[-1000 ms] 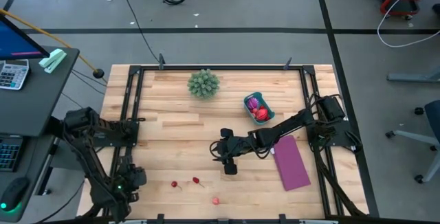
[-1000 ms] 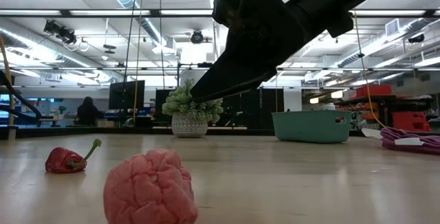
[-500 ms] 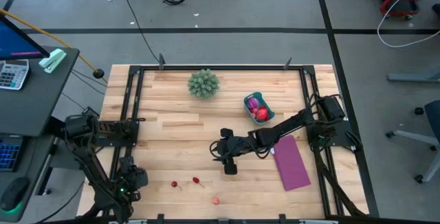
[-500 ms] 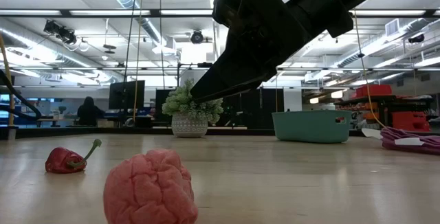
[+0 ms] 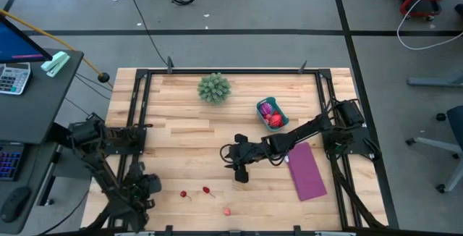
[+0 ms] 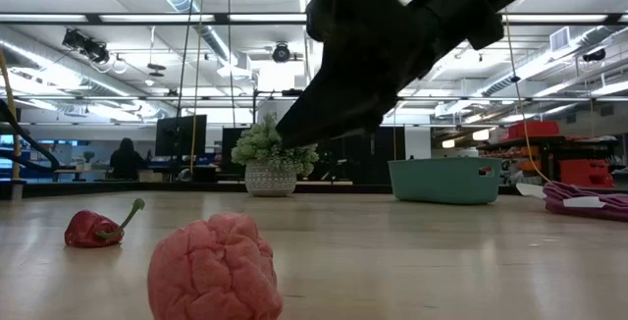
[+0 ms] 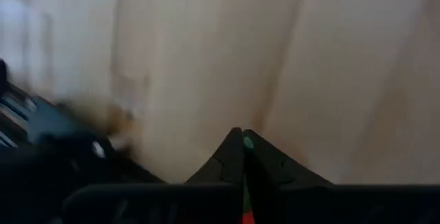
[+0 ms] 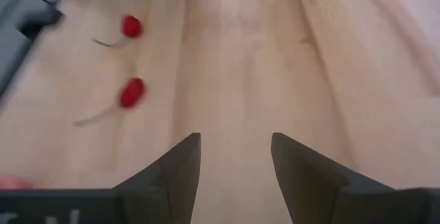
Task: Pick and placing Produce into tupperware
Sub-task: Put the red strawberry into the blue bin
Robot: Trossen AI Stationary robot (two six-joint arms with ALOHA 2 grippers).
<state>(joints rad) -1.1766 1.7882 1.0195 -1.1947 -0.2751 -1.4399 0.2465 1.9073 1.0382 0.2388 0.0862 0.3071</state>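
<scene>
The red-and-green piece (image 7: 248,216) is pinched between the closed fingers, and the tupperware's top is open. My left gripper should keep carrying the piece until it hangs over the teal tupperware (image 5: 272,114).
The teal tupperware (image 5: 272,114) stands at the far right of the table and holds a purple-pink fruit and a red one. It also shows in the low view (image 6: 444,180). Two small red stemmed pieces (image 5: 183,193) (image 5: 206,190) and a pink knobbly piece (image 5: 227,211) lie on the wood near the front edge. My right gripper (image 5: 241,175) hangs open above mid-table, pointing slantwise down toward the two red pieces (image 8: 131,26) (image 8: 132,92). Its fingers (image 8: 234,148) have nothing between them. My left gripper (image 7: 242,141) is shut on something green and red at the table's near left (image 5: 143,187).
A spiky green ball (image 5: 214,87) in a white pot sits at the far middle. A flat purple sheet (image 5: 307,171) lies at the right, under my right arm. A dark metal frame (image 5: 137,120) runs around the wooden table's edges.
My left arm has swung a little toward the table's right, bringing its gripper in from the left edge toward the red pieces. My right gripper has stayed in place and rolled slightly about its own axis.
</scene>
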